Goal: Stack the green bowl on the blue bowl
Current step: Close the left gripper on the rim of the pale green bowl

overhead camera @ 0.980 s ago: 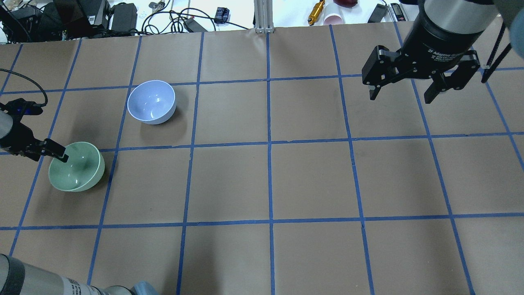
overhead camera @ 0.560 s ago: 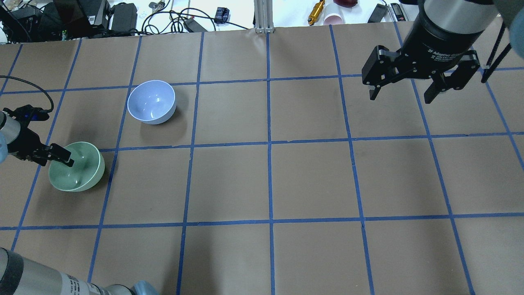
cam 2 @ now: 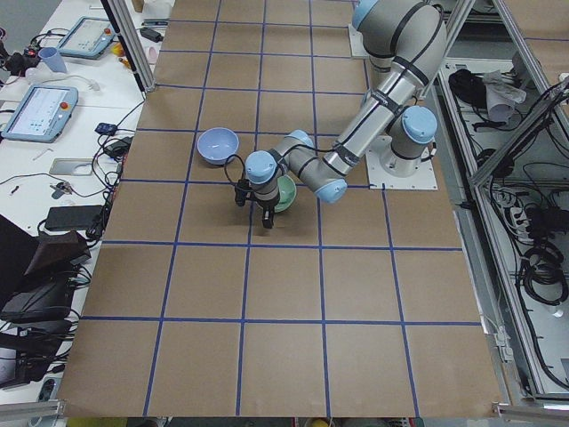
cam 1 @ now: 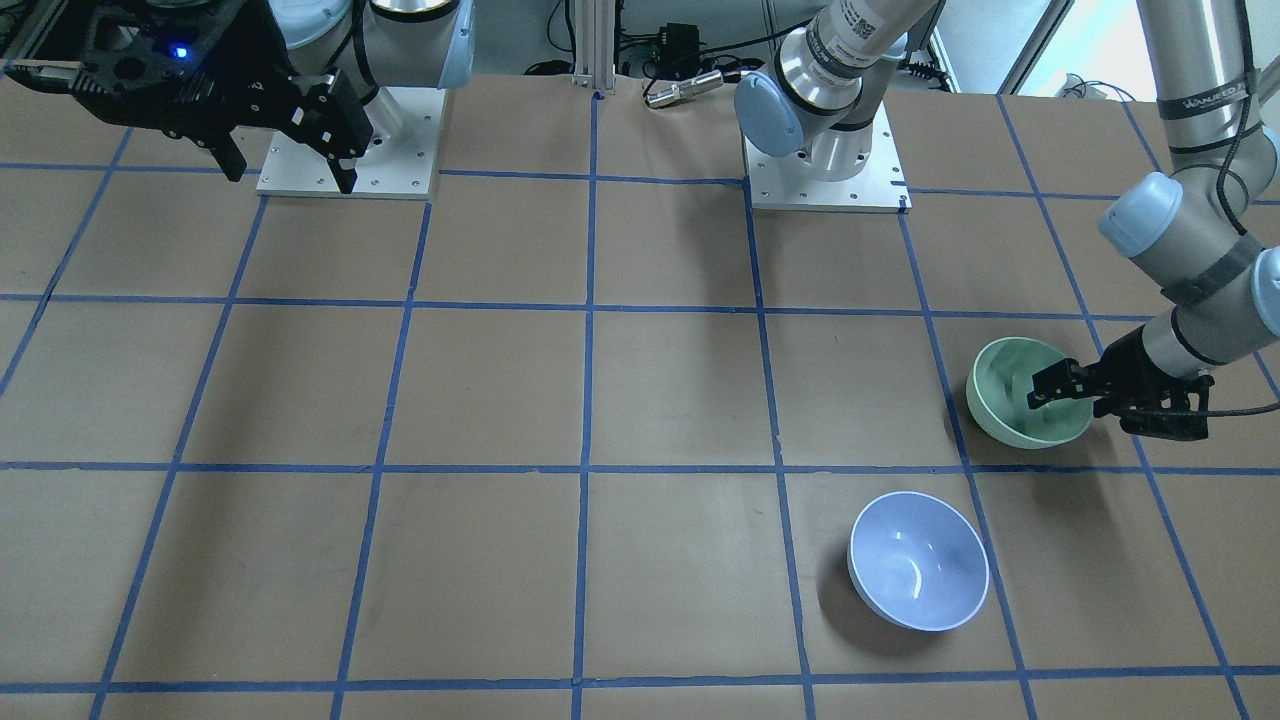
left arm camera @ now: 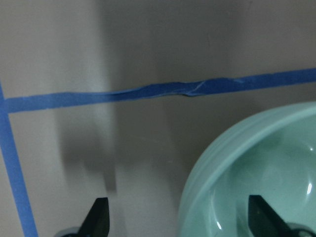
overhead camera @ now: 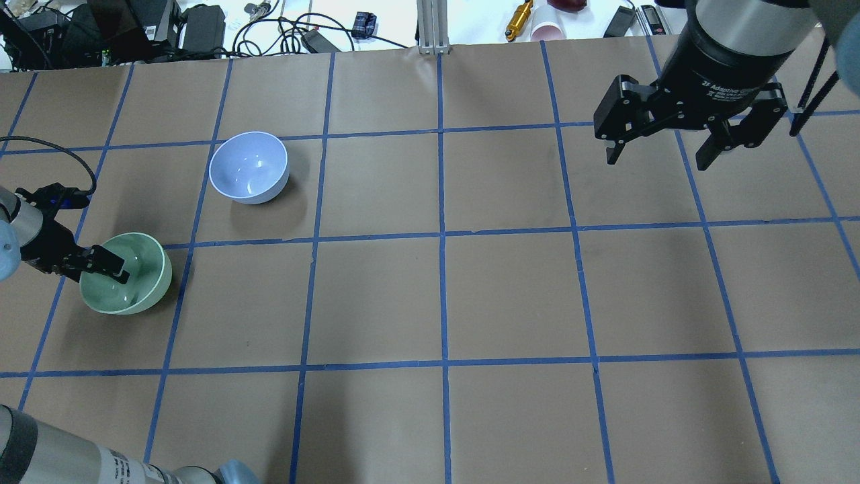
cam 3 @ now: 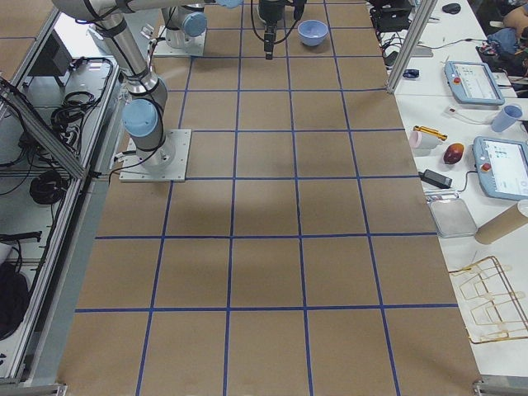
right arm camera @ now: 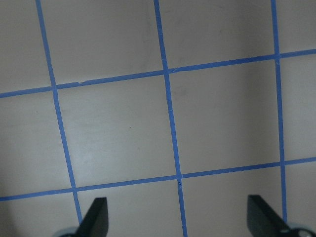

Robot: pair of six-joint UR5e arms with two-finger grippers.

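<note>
When I lower the green bowl [cam 1: 1014, 396], it should nest deep in the blue bowl: the blue bowl's empty hollow [cam 1: 919, 562] has a similar wide, round opening.
The green bowl [overhead camera: 138, 286] sits upright on the table at the left, and also shows in the front view [cam 1: 1005, 405]. My left gripper [overhead camera: 101, 269] is open and low at its left rim. In the left wrist view one fingertip [left arm camera: 259, 217] is inside the green bowl [left arm camera: 247, 168] and the other is outside, with the rim between them. The blue bowl [overhead camera: 248, 167] stands upright and empty one square farther back, and shows in the front view [cam 1: 918, 560]. My right gripper [overhead camera: 657, 158] is open and empty, high over the table's far right.
The table [overhead camera: 510, 296] is brown paper with a blue tape grid. Cables, power bricks, an orange tool [overhead camera: 519, 19] and a pink cup [overhead camera: 547, 30] lie beyond the far edge. The left arm's elbow [overhead camera: 67, 464] is at the near left corner.
My left gripper has moved a little toward the green bowl and lower, its finger reaching farther into the bowl. Both bowls and the right arm have stayed where they were.
</note>
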